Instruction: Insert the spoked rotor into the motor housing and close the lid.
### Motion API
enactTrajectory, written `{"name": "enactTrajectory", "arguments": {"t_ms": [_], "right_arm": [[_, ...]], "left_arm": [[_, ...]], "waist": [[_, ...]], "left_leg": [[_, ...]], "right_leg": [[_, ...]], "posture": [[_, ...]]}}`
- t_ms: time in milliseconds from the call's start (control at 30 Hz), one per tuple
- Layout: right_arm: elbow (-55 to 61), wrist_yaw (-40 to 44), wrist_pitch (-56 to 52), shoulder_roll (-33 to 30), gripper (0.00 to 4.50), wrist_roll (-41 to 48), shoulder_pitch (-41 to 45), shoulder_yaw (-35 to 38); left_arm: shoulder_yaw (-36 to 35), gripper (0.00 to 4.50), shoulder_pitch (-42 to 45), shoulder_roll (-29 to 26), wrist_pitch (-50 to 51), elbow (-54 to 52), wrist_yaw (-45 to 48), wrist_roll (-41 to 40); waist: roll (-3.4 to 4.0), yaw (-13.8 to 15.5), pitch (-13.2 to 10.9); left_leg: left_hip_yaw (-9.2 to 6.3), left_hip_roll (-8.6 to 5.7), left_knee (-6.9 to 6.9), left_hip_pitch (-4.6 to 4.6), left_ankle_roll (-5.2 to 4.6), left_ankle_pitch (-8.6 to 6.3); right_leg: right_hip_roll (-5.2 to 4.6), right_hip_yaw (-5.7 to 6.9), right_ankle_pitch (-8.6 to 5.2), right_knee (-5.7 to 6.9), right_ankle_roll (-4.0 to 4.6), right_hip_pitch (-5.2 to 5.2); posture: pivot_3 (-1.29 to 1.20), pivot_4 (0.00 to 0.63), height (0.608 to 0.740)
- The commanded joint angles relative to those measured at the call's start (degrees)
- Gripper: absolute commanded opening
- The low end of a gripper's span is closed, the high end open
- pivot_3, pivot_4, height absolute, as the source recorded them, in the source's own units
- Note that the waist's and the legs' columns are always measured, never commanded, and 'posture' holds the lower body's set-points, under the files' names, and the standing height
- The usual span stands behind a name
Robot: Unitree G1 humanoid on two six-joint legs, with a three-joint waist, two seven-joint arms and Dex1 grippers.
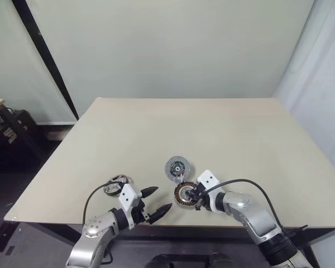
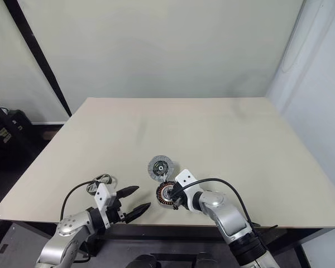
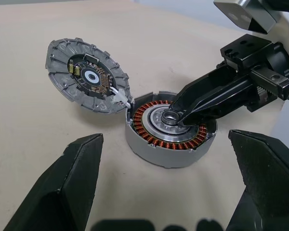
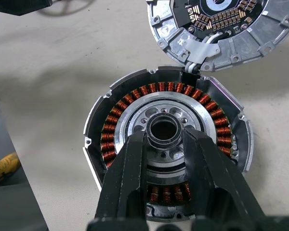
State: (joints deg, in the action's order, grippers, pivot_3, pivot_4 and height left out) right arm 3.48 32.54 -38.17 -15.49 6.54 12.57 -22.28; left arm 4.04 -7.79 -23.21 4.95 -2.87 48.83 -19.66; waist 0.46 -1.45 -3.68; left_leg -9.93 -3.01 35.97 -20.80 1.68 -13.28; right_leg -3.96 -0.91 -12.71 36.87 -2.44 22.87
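Note:
The dark ring [image 4: 164, 131] stands raised above the housing's centre, so my right gripper should release the ring and press its rim [image 4: 164, 116] down with shut fingers before inserting the rotor.
The motor housing [image 1: 183, 195], a round cup with copper windings and a silvery centre, sits near the table's front edge. My right gripper [image 4: 164, 137] reaches in from the right, its fingers [image 3: 207, 98] shut around the dark ring at the housing's centre. The lid [image 1: 177, 167], a grey disc showing its circuit-board face, lies propped just behind the housing, joined to it by a short white wire [image 3: 119, 95]. The spoked rotor [image 1: 115, 185] lies to the left by the front edge. Between rotor and housing my left gripper [image 1: 159, 200] hovers open and empty, pointing at the housing.
The beige table [image 1: 212, 128] stretches far back and to both sides. Its front edge [image 1: 56, 219] runs just under both wrists. Black cables [image 1: 243, 181] loop off each wrist. Dark equipment [image 1: 8, 131] stands on the floor beyond the left edge.

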Motion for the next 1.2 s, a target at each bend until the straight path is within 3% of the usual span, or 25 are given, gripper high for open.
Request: {"name": "enactTrajectory", "arguments": {"t_ms": [33, 300, 467, 567, 833, 1200], "right_arm": [[0.0, 0.3, 0.7, -0.2, 0.78, -0.8, 0.2, -0.6], [4.5, -0.1, -0.8, 0.3, 3.43, 1.1, -0.2, 1.3], [8.3, 0.3, -3.0, -0.4, 3.43, 1.7, 0.1, 2.2], [8.5, -0.2, -2.8, -0.5, 2.87, 1.1, 0.4, 2.4], [5.2, -1.6, -1.1, -0.1, 0.04, -2.0, 2.0, -0.4], [0.9, -1.8, 0.2, 1.5, 0.04, -3.8, 3.6, -2.2]], "left_arm": [[0.0, 4.5, 1.0, 0.1, -1.3, -0.3, 0.2, 0.4], [-0.2, 4.5, 1.0, 0.5, -1.4, -0.2, 0.3, 0.6], [-0.2, 4.5, 1.0, 0.5, -1.4, -0.1, 0.4, 0.6], [-0.2, 4.5, 1.1, 0.7, -1.4, 0.1, 0.5, 0.6], [-0.3, 4.5, 1.4, 0.9, -1.5, 0.4, 0.5, 0.6], [-0.6, 4.5, 0.8, 0.7, -1.3, -0.3, 0.3, 0.6]], "waist": [[0.0, 0.0, 0.0], [0.0, 0.0, 0.0], [0.0, 0.0, 0.0], [0.0, 0.0, 0.0], [-0.01, 0.0, 0.0], [-0.01, 0.0, 0.0]], "left_leg": [[0.0, 0.0, 0.0, 0.01, 0.0, 0.0], [-0.01, -0.01, 0.02, 0.03, 0.01, 0.0], [-0.02, 0.0, 0.01, 0.02, 0.01, -0.01], [-0.01, 0.01, 0.0, 0.02, 0.01, -0.01], [-0.01, 0.0, 0.01, 0.02, 0.01, -0.01], [-0.01, 0.0, 0.01, 0.03, 0.0, 0.0]], "right_leg": [[0.0, 0.0, 0.0, 0.0, 0.0, -0.02], [-0.01, 0.0, 0.0, 0.0, 0.0, -0.05], [0.0, 0.0, 0.0, 0.0, 0.0, -0.03], [0.0, 0.0, 0.0, 0.01, 0.0, -0.02], [0.0, 0.0, 0.0, 0.0, 0.0, -0.02], [0.01, 0.0, 0.0, 0.01, 0.0, -0.03]], "posture": [[0.0, 0.0, 0.74], [0.0, 0.0, 0.74], [0.0, 0.0, 0.74], [0.0, 0.0, 0.74], [0.0, 0.0, 0.74], [0.0, 0.0, 0.74]]}}
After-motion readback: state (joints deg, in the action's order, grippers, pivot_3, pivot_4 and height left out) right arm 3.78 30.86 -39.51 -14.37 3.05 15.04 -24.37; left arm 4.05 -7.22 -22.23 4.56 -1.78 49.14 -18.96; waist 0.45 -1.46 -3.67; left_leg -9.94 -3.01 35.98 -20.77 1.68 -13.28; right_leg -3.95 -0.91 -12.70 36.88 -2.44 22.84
